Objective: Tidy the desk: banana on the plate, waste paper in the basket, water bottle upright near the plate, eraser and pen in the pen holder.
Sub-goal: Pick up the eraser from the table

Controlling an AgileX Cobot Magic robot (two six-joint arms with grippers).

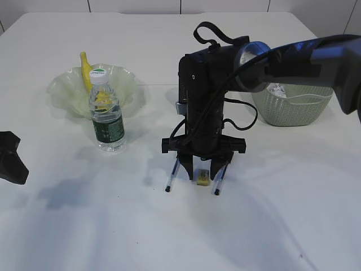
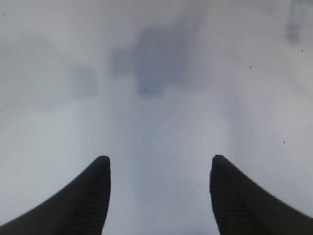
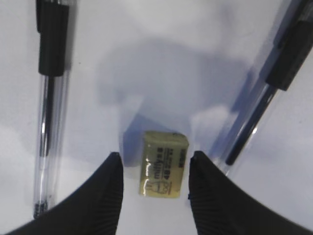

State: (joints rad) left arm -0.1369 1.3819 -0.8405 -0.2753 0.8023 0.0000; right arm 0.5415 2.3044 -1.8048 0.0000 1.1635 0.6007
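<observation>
The eraser has white gaps between it and both pens, so I expect it to come up by itself when I lift, while the pens stay lying still.
The eraser lies on the table between two clear pens. My right gripper points down over the eraser, open, with a finger on each side and gaps to both. In the right wrist view the eraser sits between the fingertips, with one pen to its left and one pen to its right. The banana lies in the plate. The water bottle stands upright in front of the plate. The waste paper is in the basket. My left gripper is open and empty. The pen holder is out of view.
My right arm crosses from the right edge to the middle, in front of the basket's left side. My left gripper is raised at the table's left edge. The table is white with soft shadows.
</observation>
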